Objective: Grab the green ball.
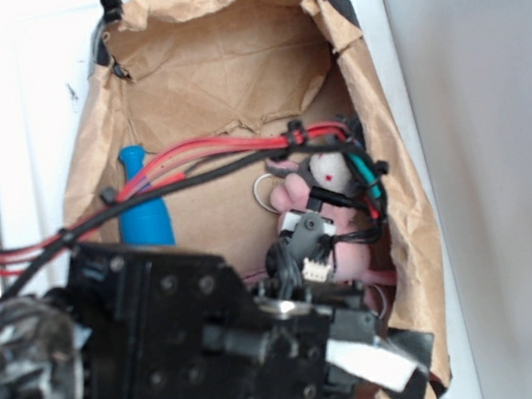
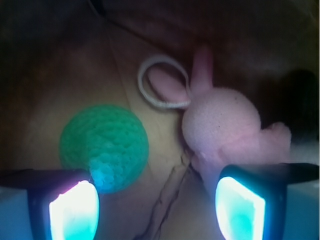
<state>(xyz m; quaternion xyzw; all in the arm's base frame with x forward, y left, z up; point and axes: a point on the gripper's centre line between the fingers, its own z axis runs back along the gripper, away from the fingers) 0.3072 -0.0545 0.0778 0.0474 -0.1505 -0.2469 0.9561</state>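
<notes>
My gripper should move sideways toward the ball (image 2: 104, 147) and line its gap up with it, because the green ball lies partly in front of one finger and the middle of the gap is over creased paper (image 2: 165, 207).
The green ball (image 2: 104, 147), mint-green and dimpled, lies on brown paper in the wrist view, just ahead of my left finger (image 2: 75, 210) and partly overlapping its tip. My gripper (image 2: 157, 210) is open, and creased paper shows between the two glowing pads. Most of the ball sits left of the gap's centre. To the right, the pink plush toy (image 2: 220, 125) lies next to my right finger (image 2: 240, 207). In the exterior view my arm (image 1: 188, 343) reaches into the paper bag and hides the ball.
The brown paper bag (image 1: 215, 66) stands upright, open at the top, with crumpled walls all round. A blue bottle (image 1: 144, 214) lies at its left inside. The pink plush (image 1: 295, 193) has a white loop (image 2: 162, 82). Red and black cables (image 1: 209, 158) cross the bag's opening.
</notes>
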